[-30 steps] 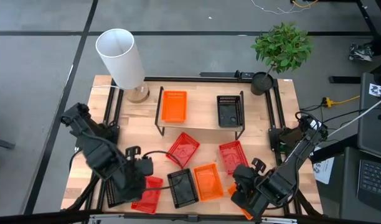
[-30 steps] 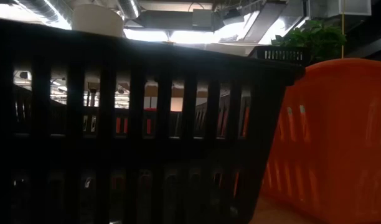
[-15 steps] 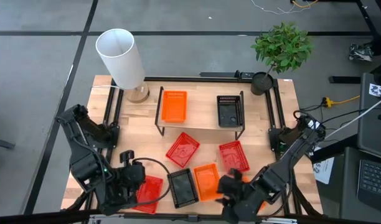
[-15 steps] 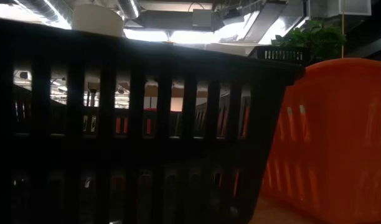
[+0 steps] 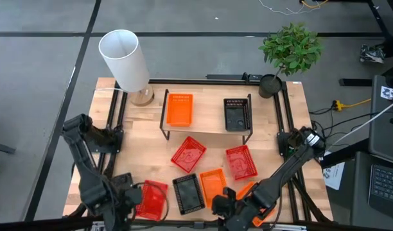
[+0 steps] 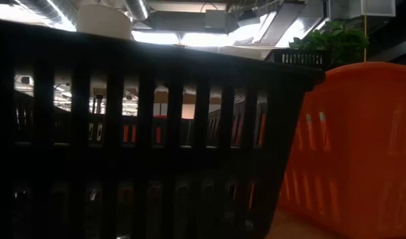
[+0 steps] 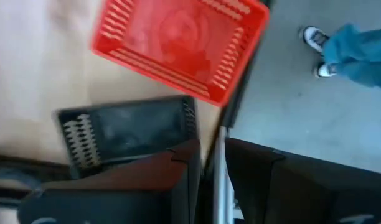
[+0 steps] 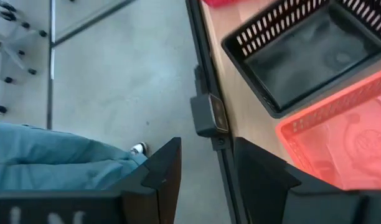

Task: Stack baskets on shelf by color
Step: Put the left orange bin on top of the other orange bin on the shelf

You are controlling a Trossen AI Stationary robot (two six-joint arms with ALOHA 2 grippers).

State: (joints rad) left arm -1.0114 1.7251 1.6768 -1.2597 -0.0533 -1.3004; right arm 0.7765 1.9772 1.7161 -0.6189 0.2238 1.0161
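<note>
My open right gripper should keep going, as the orange basket's near rim (image 8: 295, 153) is clear of the black basket. It should move on toward that rim and close once its fingers are on both sides of it.
On the shelf (image 5: 206, 131) stand an orange basket (image 5: 179, 109) and a black basket (image 5: 237, 114). On the table lie two red baskets (image 5: 188, 154) (image 5: 241, 162), an orange basket (image 5: 213, 186), a black basket (image 5: 187, 192) and a red basket (image 5: 151, 199). Another orange basket (image 5: 246, 191) shows beside the right arm. My left gripper (image 5: 122, 202) hangs open at the near left corner, next to the red basket (image 7: 178, 40) and a further black basket (image 7: 125, 134). My right gripper (image 5: 232, 208) is open over the near edge, beside the black basket (image 8: 302, 50) and the orange one (image 8: 340, 137).
A white lamp (image 5: 124, 61) and a potted plant (image 5: 289, 51) stand at the far corners. A black frame rail (image 8: 209, 118) runs along the near edge. A person's blue trouser legs (image 8: 53, 165) and a shoe (image 7: 315, 38) are on the floor beyond it. The black basket (image 6: 136, 133) fills the low view.
My left gripper has drawn back from over the red and black baskets toward the near left corner. My right gripper has travelled along the near edge toward the left, uncovering the orange basket at the near right. The baskets have stayed where they were.
</note>
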